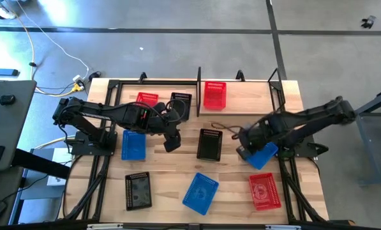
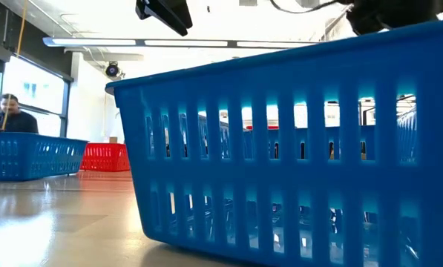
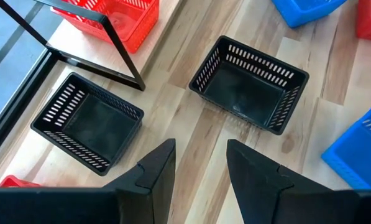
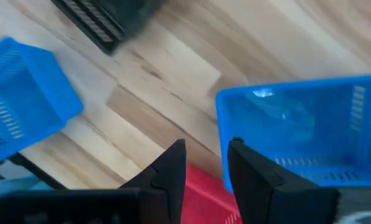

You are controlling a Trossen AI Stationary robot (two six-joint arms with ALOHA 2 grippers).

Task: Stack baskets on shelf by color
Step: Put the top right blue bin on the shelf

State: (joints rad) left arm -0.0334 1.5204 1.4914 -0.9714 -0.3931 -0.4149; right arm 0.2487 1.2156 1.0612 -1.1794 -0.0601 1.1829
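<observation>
My right gripper's open fingers line up with the blue basket's short side (image 4: 221,121), so I should keep going down until they straddle its rim (image 4: 224,148) and then close them.
My right gripper (image 1: 246,148) is part open above a blue basket (image 1: 263,156) at the table's right side. My left gripper (image 1: 171,142) is open and empty above the table, left of the middle. It also shows in the left wrist view (image 3: 201,168), near two black baskets (image 3: 89,121) (image 3: 250,84) that stand on their bottoms. The shelf (image 1: 198,89) stands at the far edge with one red basket (image 1: 214,94) on its floor. Another red basket (image 1: 147,99) and a blue one (image 1: 133,144) stand on the table at the left. My right gripper does not hold the blue basket. The fingers come from above, slanting down. The basket stands below the gripper on the table.
Near the front edge stand a black basket (image 1: 138,190), a blue basket (image 1: 200,191) that fills the low view (image 2: 295,148), and a red basket (image 1: 265,190) below the one under my right gripper. Bare table lies between the middle black basket (image 1: 209,144) and the front row.
</observation>
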